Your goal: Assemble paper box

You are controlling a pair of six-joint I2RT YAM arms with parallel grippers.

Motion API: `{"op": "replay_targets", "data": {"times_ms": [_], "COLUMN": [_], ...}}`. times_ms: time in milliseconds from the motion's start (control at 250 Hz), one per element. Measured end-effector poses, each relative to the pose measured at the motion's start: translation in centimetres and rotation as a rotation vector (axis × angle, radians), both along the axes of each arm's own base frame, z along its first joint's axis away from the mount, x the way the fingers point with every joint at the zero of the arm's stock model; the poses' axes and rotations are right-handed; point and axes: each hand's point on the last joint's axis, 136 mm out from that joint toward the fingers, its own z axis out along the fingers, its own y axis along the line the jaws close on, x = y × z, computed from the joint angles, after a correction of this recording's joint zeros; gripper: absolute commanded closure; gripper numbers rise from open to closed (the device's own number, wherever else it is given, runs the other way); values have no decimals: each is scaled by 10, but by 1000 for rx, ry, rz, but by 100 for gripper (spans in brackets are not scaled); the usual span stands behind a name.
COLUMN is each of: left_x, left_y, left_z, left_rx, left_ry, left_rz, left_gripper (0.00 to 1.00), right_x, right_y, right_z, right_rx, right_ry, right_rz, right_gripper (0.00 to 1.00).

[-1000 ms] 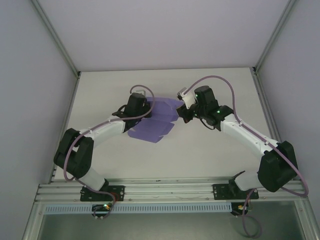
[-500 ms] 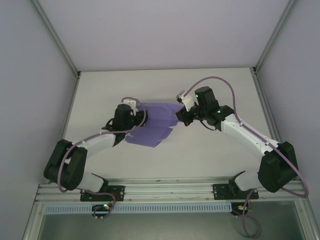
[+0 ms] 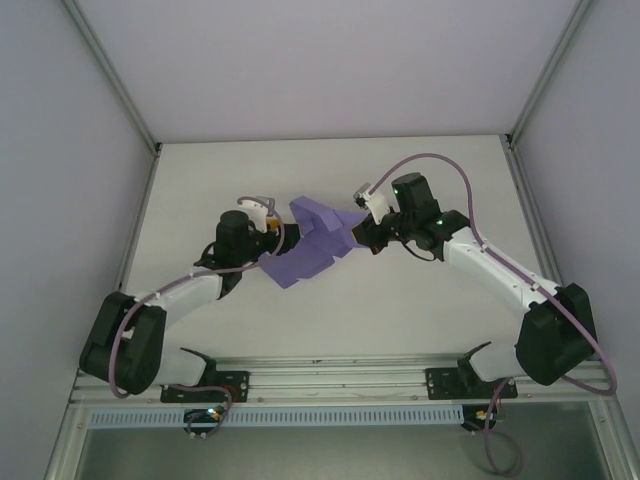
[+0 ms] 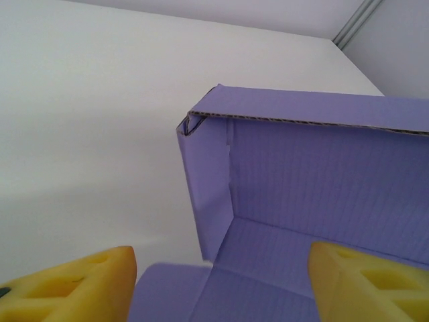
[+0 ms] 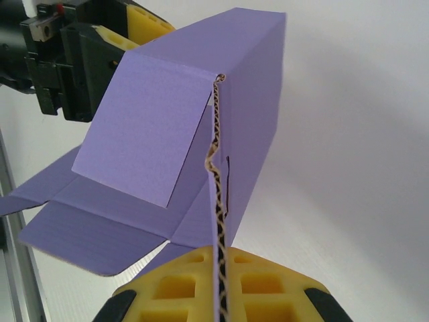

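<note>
Next, my left gripper moves in and pinches the box's side and corner flap (image 4: 205, 178) together, because the paper box's folded corner (image 4: 192, 123) is gaping beyond its open fingers.
The paper box (image 3: 312, 243) is purple card, partly folded, lying mid-table between the two arms with flaps spread toward the front. In the left wrist view its back wall and left side wall (image 4: 322, 174) stand up, with the floor running toward the camera. My left gripper (image 3: 268, 230) is open at the box's left end, and its yellow fingers (image 4: 74, 288) stand wide on either side of the box floor without pinching it. My right gripper (image 5: 220, 285) is shut on the corrugated edge of the right end wall (image 5: 218, 168) and holds it upright.
The white table (image 3: 430, 180) is boxed in by pale walls at the back and on both sides. An aluminium rail (image 3: 340, 378) carrying the arm bases runs along the near edge. The black body of the left gripper (image 5: 80, 60) is just to the left of the box.
My left gripper has opened, let go of the box and pulled back to the left. The box has shifted and tilted, its walls now more raised. The right gripper stays clamped on it.
</note>
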Motion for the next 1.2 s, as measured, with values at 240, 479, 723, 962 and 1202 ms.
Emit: {"op": "replay_targets", "data": {"times_ms": [240,479,723,962,1202], "left_x": [10,20,25,23,22], "left_y": [12,2,-6,-14,-8], "left_z": [-27,-29,-21,-14,-19], "left_rx": [29,-17,-51,-49,126], "left_ry": [56,11,-19,-49,-98], "left_rz": [6,-45,-72,-88,37], "left_gripper": [33,42,75,100,100], "right_x": [-7,-13,-15,-12,-4], "right_y": [6,9,10,8,-3], "right_z": [5,10,10,10,-1], "right_rx": [29,55,61,53,2], "right_ry": [-1,0,5,-3,-6], "right_rz": [57,87,95,87,8], "right_gripper": [100,100,100,76,25]}}
